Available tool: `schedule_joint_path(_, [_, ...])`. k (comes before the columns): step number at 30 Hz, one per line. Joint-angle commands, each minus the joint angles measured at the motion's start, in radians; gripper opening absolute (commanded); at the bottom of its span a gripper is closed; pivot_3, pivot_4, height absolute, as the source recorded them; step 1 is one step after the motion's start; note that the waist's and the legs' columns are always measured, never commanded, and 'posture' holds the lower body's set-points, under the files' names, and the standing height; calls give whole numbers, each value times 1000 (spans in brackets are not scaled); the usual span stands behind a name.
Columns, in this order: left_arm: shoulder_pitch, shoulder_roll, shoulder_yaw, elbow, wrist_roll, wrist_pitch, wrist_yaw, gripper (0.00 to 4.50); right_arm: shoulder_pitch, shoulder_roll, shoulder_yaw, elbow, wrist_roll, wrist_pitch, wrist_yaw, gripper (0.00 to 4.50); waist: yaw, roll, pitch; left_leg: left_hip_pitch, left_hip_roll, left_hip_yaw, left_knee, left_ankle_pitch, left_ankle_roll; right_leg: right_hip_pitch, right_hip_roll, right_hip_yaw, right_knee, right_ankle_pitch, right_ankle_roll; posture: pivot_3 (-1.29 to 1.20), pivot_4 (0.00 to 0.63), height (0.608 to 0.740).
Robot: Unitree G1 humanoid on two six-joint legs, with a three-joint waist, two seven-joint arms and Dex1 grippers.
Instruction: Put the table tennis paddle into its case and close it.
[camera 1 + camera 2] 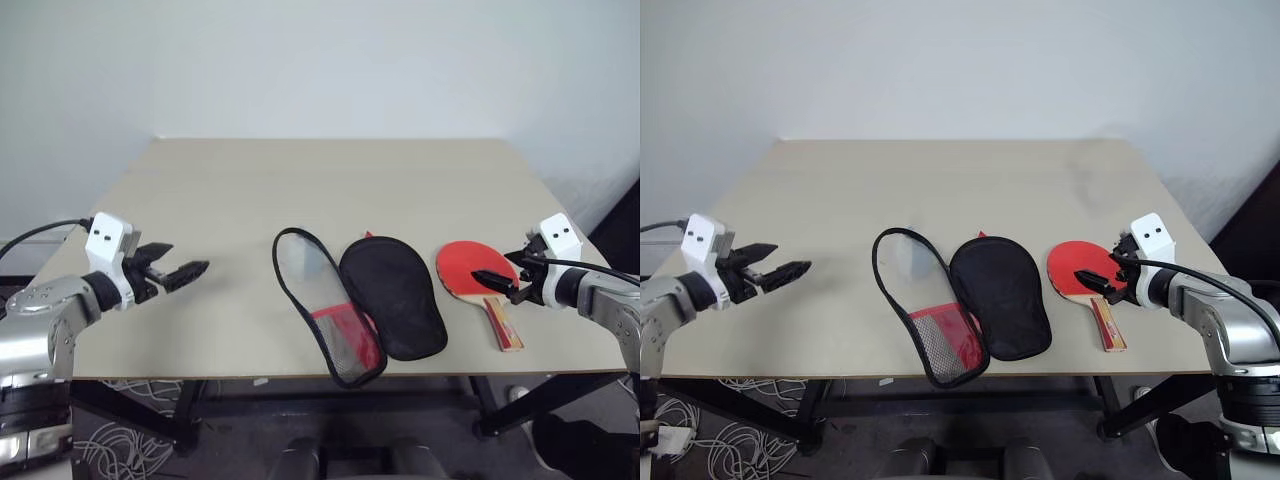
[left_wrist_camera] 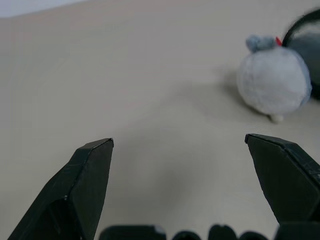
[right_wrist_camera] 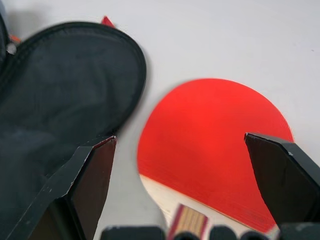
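Observation:
I should expect a plush ball underneath when I fold the mesh-pocket half over, since its clear window shows a pale round shape.
The table tennis paddle lies flat on the table's right side, red face up, with its striped wooden handle toward the front edge. The case lies unzipped and spread at the middle. Its black half is next to the paddle and its mesh-pocket half is to the left. My right gripper hovers open just over the paddle where the blade meets the handle. In the right wrist view the paddle lies between the open fingers, and nothing is gripped. My left gripper is open above bare table at the left, well apart from the case.
The wooden table has free room at the back and left. Its front edge runs just below the case's black half and the handle. A blurred pale round shape sits beside the case's black rim in the left wrist view. Cables lie on the floor.

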Motion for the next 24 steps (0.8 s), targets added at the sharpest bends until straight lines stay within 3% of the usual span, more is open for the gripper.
schedule_joint_path(1, [81,32,82,-109,-44,30,-23,4500,2,-48,-5,51,-31,-26,27,4456,0,0,0,0,0,0,0,0,0,0,0,0,0,0,0,0,0,734])
schedule_joint_path(7, [157,34,132,-164,-67,38,-30,4500,43,-14,-8,102,-41,26,-12,4456,1,0,0,0,0,0,0,0,0,1,0,-1,-1,-1,0,0,0,734])
schedule_joint_path(19, [146,71,109,-193,-112,26,-140,4500,137,100,-22,53,-49,120,-142,4456,1,0,0,1,0,0,1,0,0,3,0,-1,-1,-3,3,0,0,734])
schedule_joint_path(22, [130,80,96,-189,-125,14,-186,4500,132,132,-36,48,-60,125,-194,3907,1,-1,0,2,0,0,1,-1,0,3,0,-1,-1,-3,3,0,0,734])
schedule_joint_path(24, [128,84,92,-201,-138,-3,-231,4500,128,151,-44,38,-62,136,-222,3271,0,-1,-1,2,0,0,1,-1,0,3,0,-1,-1,-3,3,0,0,734])
